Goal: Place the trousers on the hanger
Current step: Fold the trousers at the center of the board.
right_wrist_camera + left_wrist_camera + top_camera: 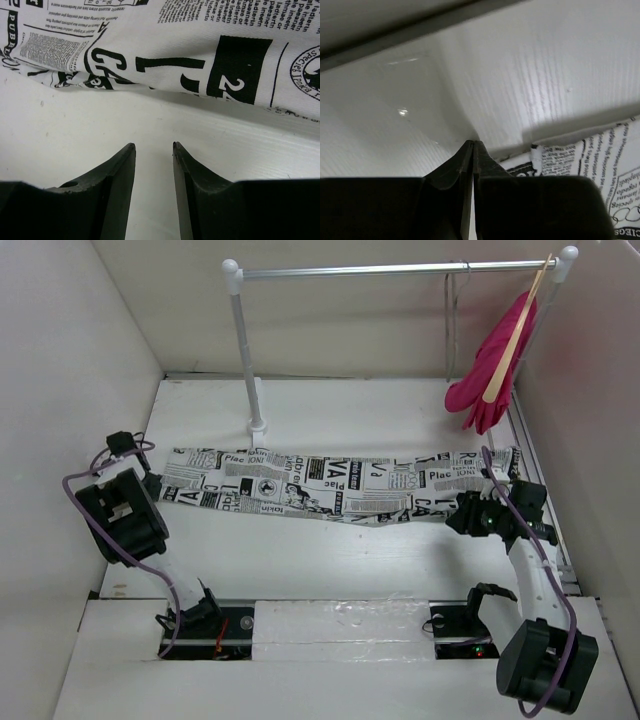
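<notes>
My left gripper is closed beside the trousers' edge (517, 162), the cloth outside its fingers, so next I open it, lift it clear and pinch the trousers' near corner (537, 150).
The trousers (330, 485), white with black newspaper print, lie flat and stretched out across the middle of the table. My left gripper (151, 483) sits at their left end. In the left wrist view it (472, 143) is shut, with no cloth showing between the tips, and the trousers' edge (590, 160) lies just to its right. My right gripper (463, 512) is at the trousers' right end. In the right wrist view it (154, 145) is open over bare table, just short of the cloth (200, 45). The hanger (453, 320), thin grey wire, hangs on the rail.
A clothes rail (400, 270) on a white post (246, 360) spans the back. A pink garment (492, 370) on a pale wooden hanger hangs at its right end, next to the wire hanger. White walls close in the table on the left, right and back.
</notes>
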Controlling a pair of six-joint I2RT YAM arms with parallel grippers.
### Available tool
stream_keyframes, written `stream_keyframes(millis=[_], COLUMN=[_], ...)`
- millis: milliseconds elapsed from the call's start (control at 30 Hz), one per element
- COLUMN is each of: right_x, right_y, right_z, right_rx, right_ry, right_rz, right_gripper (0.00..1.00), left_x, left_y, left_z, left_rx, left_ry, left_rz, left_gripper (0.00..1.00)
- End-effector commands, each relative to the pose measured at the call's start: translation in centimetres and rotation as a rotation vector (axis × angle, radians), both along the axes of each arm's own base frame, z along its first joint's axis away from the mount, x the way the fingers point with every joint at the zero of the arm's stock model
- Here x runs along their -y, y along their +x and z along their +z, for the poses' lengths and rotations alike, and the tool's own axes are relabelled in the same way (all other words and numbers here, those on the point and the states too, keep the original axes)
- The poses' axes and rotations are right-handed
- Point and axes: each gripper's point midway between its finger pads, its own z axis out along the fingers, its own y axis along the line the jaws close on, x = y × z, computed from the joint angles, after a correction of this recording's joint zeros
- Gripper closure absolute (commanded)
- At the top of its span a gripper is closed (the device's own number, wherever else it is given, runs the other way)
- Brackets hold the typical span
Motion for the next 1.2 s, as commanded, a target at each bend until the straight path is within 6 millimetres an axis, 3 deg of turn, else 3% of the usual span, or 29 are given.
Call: stream_keyframes(millis=[0, 100, 133, 200, 367, 467, 500, 667, 733, 800, 1000, 1167], right_x=[0.2, 0.0, -0.1, -0.3, -0.4, -0.7, -0.9, -1.3, -1.6, -1.6, -2.1, -2.6], right_y=[0.3, 0.3, 0.3, 0.4, 0.7, 1.0, 1.1, 1.2, 1.1, 1.0, 0.6, 0.2], right_z=[0.8, 0.9, 1.0, 1.1, 0.8, 0.8, 1.0, 0.9, 1.1, 1.1, 1.3, 1.0], right_rx=[0.037, 0.038, 0.042, 0.045, 0.021, 0.014, 0.018, 0.012, 0.015, 0.018, 0.022, 0.020], right_ry=[-0.040, -0.032, -0.026, -0.026, -0.030, -0.034, -0.039, -0.035, -0.032, -0.033, -0.031, -0.023], right_rz=[0.033, 0.039, 0.045, 0.058, 0.076, 0.102, 0.114, 0.153, 0.163, 0.163, 0.180, 0.200], right_gripper=[0.59, 0.58, 0.58, 0.58, 0.60, 0.85, 1.00, 1.00, 1.00, 0.94, 0.85, 0.85], left_x=[-2.3, -1.9, -1.7, -1.4, 0.3, 1.7, 2.2, 2.1, 2.1, 1.9, 1.5, 1.8], left_y=[-2.3, -1.6, -1.3, -0.7, 0.9, 2.1, 2.6, 4.0, 4.0, 3.9, 2.9, 4.0], left_z=[1.5, 4.1, 4.9, 6.7, 9.0, 7.9, 7.3, 5.4, 3.7, 2.7, 1.2, 0.8], left_rx=[-0.034, 0.063, 0.095, 0.161, 0.258, 0.269, 0.276, 0.276, 0.234, 0.211, 0.186, 0.227], left_ry=[0.047, 0.044, 0.044, 0.036, 0.048, 0.021, -0.011, -0.045, -0.062, -0.062, -0.038, -0.067], left_rz=[0.090, 0.109, 0.103, 0.110, 0.056, 0.012, 0.000, -0.005, -0.005, 0.004, 0.049, 0.039], left_gripper=[1.00, 1.00, 0.84, 0.72, 0.71, 0.71, 0.71, 0.74, 0.76, 0.76, 0.78, 0.75])
